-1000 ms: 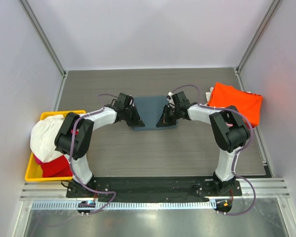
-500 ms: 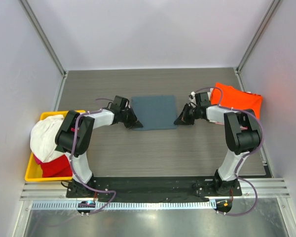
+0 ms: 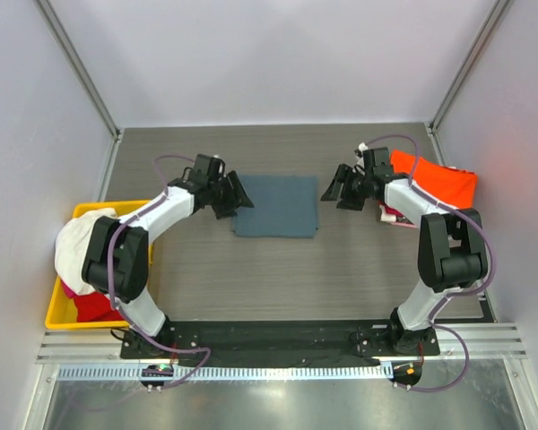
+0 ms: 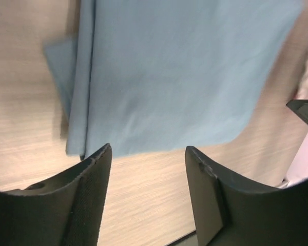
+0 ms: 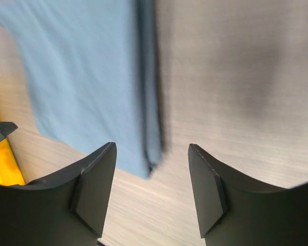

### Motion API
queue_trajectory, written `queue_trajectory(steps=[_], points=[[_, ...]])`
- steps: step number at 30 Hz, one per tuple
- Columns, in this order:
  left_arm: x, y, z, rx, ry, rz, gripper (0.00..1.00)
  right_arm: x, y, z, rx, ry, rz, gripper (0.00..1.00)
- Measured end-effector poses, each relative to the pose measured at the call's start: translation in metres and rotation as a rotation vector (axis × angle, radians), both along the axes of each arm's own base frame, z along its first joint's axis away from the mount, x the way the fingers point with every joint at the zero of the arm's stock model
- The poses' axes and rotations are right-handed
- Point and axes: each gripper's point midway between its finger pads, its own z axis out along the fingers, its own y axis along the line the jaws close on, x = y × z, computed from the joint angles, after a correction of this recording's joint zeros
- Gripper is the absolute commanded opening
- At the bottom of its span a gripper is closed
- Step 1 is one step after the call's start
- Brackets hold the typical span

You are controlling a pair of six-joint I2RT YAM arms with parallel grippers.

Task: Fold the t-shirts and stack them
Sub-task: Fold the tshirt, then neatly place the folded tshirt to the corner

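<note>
I can see the blue-grey t-shirt's folded edge (image 3: 316, 206) in line with my right gripper's open fingers, so I carry on toward its far corner (image 3: 315, 178) until the fingers are on both sides of it.
The slate blue-grey t-shirt (image 3: 276, 206) lies flat on the table as a folded rectangle between the two arms. My left gripper (image 3: 238, 195) hovers just off its left edge, open and holding nothing. In the left wrist view the shirt (image 4: 169, 77) sits beyond the open left gripper (image 4: 149, 154). My right gripper (image 3: 334, 188) is open beside the shirt's right edge, a little apart from it. The right wrist view shows the shirt's folded edge (image 5: 87, 77) ahead of the empty right gripper (image 5: 151, 151). A bright orange t-shirt (image 3: 435, 184) lies at the far right.
A yellow bin (image 3: 58, 309) stands at the table's left edge, holding a white t-shirt (image 3: 81, 251) over a red one (image 3: 99, 305). Walls close in the table at the back and on both sides.
Both grippers were shut on the blue-grey shirt's edges; they have opened, let go and drawn outward and back. The shirt is still a flat rectangle.
</note>
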Motion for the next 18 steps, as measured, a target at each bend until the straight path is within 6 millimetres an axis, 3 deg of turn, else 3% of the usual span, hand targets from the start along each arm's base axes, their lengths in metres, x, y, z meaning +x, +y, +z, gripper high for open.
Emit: queue_trajectory(steps=[3,5,7,12,18], points=[[0.022,0.01,0.022,0.006,-0.062,0.014,0.69,0.021,0.002,0.015,0.002,-0.047,-0.003,0.65],[0.034,0.021,0.028,0.015,-0.086,0.034,0.84,0.034,0.004,0.017,0.004,-0.065,-0.005,0.64],[0.046,0.033,0.03,0.032,-0.099,0.057,0.84,0.045,0.006,0.013,0.005,-0.06,-0.007,0.62],[0.068,0.048,0.01,0.057,-0.075,0.086,0.8,0.064,0.01,-0.007,0.003,-0.026,-0.007,0.59],[0.084,0.04,-0.023,0.052,-0.03,0.059,0.76,0.074,0.019,-0.029,-0.002,0.009,0.009,0.62]])
